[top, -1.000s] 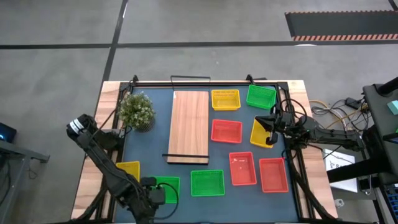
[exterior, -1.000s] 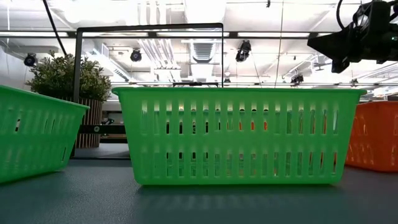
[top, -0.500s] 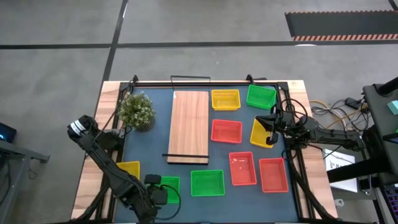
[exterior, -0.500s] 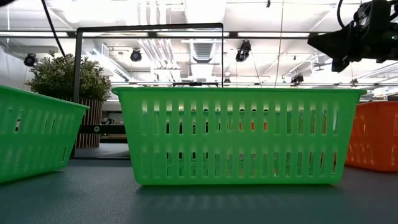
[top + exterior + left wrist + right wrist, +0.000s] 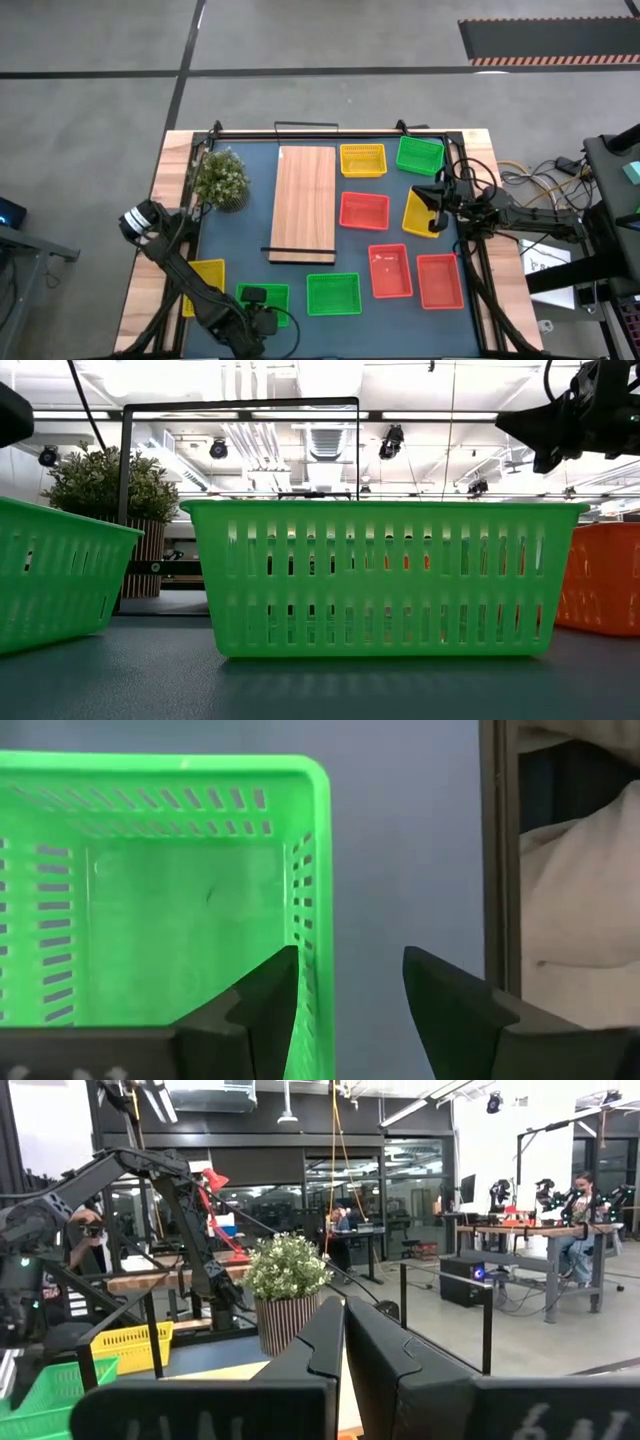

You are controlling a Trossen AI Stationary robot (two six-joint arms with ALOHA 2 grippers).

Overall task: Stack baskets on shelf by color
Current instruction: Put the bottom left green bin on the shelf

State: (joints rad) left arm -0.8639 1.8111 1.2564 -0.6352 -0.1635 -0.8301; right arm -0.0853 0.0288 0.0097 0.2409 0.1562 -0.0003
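The green basket's free side (image 5: 50, 935) will hang a little lower when I lift it, because my left gripper straddles only one side (image 5: 315, 920).
Several mesh baskets lie on the blue table. Greens: (image 5: 265, 298), (image 5: 333, 293), (image 5: 420, 154). Reds: (image 5: 364, 211), (image 5: 390, 271), (image 5: 439, 280). Yellows: (image 5: 363, 159), (image 5: 205, 275), and a tilted one (image 5: 420, 213). The wood shelf (image 5: 305, 203) lies flat and bare. My left gripper (image 5: 255, 299) (image 5: 350, 1005) is open, pointing down at the near-left green basket (image 5: 150, 910). One finger (image 5: 268, 1000) is inside its side wall (image 5: 312, 890), the other (image 5: 445, 1005) outside. I see no touch. My right gripper (image 5: 437, 205) (image 5: 345, 1345) is shut, raised at the right.
A potted plant (image 5: 220, 178) stands at the far left beside the shelf. Black rails (image 5: 497, 870) edge the table close to the left gripper. In the low view the near green basket (image 5: 385, 578) fills the middle, with a red-orange one (image 5: 605, 580) to its right.
My left gripper has come down over the near-left green basket and shifted a little to the right. The arm behind it has swung lower, and a dark part of it now shows in the low view's top left corner. No basket has moved.
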